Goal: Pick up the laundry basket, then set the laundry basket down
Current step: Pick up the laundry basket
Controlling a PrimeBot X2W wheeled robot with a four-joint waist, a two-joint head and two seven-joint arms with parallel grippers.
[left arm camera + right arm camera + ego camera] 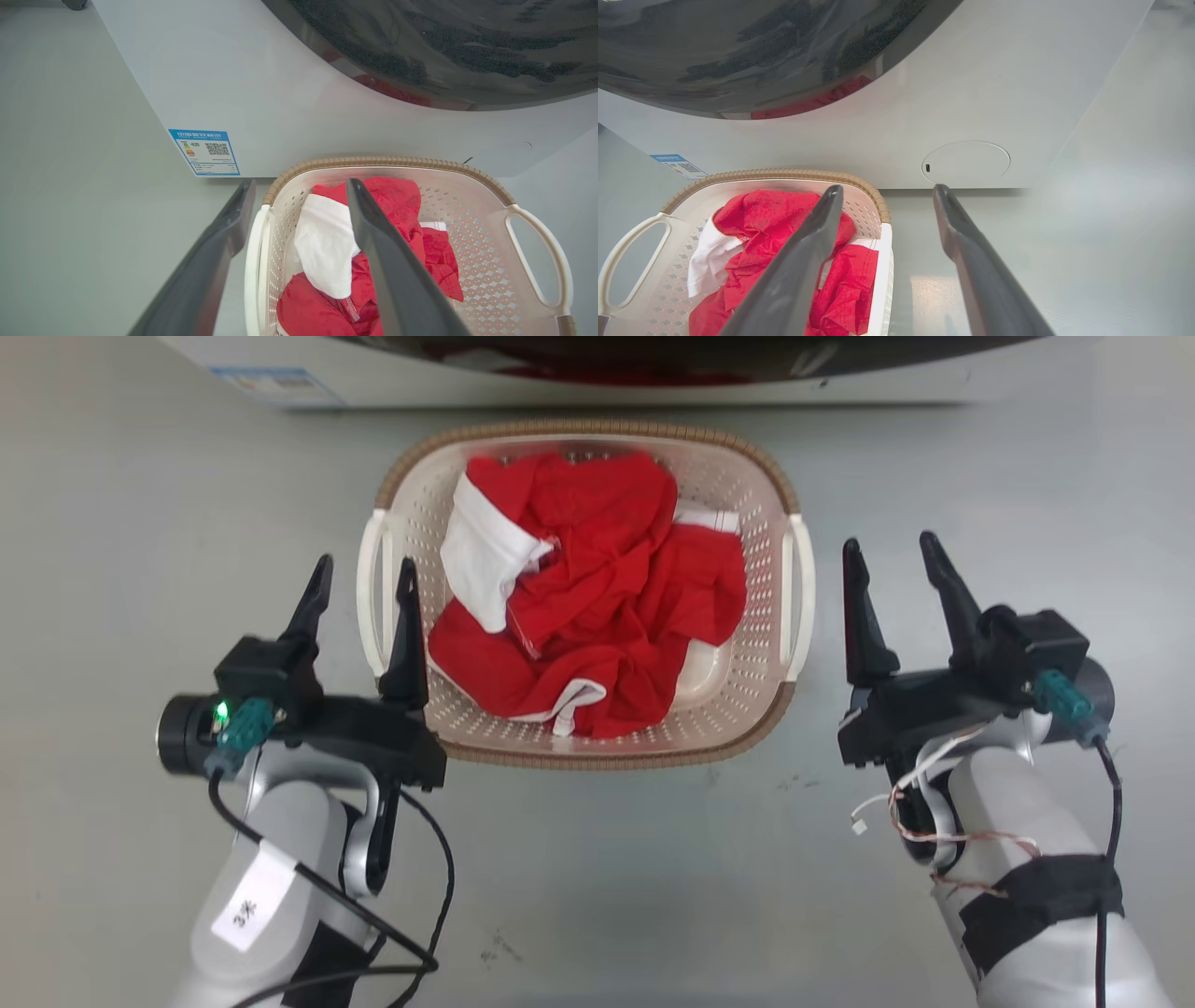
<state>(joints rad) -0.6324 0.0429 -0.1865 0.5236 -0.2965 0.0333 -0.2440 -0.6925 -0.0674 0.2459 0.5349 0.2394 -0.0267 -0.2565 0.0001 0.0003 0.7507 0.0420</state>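
I expect the red and white clothes [599, 599] to come along in place when I carry the laundry basket, because they lie low inside the brown rim [605, 761].
The laundry basket [597, 429] stands on the grey floor in front of the washer, cream with a brown rim and holding red and white clothes [597, 607]. My left gripper [365, 569] is open, its two fingers on either side of the basket's left white handle [372, 588]. In the left wrist view one finger of the left gripper [300, 184] lies outside the handle [256, 261] and one over the clothes. My right gripper [889, 543] is open just right of the right handle [800, 597]. The right wrist view shows the right gripper [888, 187] above that side of the basket [775, 173].
The white washer [560, 387] with its dark door [444, 46] stands close behind the basket. A blue label [204, 151] marks its lower left corner. Grey floor [597, 896] spreads on both sides and toward me.
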